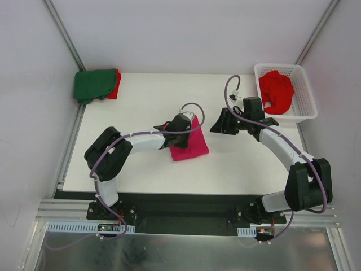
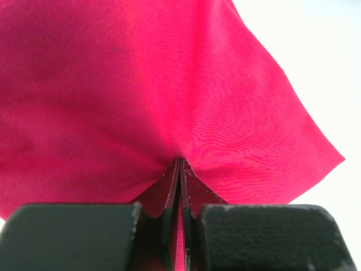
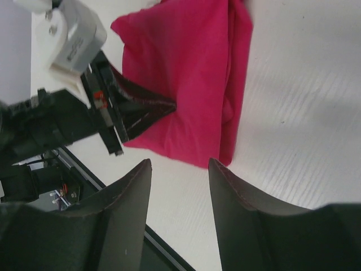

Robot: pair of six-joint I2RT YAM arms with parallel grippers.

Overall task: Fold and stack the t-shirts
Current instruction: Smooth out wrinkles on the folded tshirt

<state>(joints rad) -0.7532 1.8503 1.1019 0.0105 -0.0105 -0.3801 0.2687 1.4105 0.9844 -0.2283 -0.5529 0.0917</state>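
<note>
The folded layers of the magenta-pink t-shirt should slide along together when I press and drag it, as the lower layer lies close beneath the upper layer's edge.
A folded magenta-pink t-shirt lies in the middle of the table. My left gripper is shut on its top, well in from the edges, and the cloth bunches into the closed fingertips. My right gripper hovers just right of the shirt, open and holding nothing. Its fingers frame bare table beside the shirt's corner. A dark green t-shirt lies on a red one at the back left. Another red t-shirt sits crumpled in the basket.
The white lattice basket stands at the table's back right corner. Grey walls close in the table at left, right and back. The black rail with the arm bases runs along the near edge.
</note>
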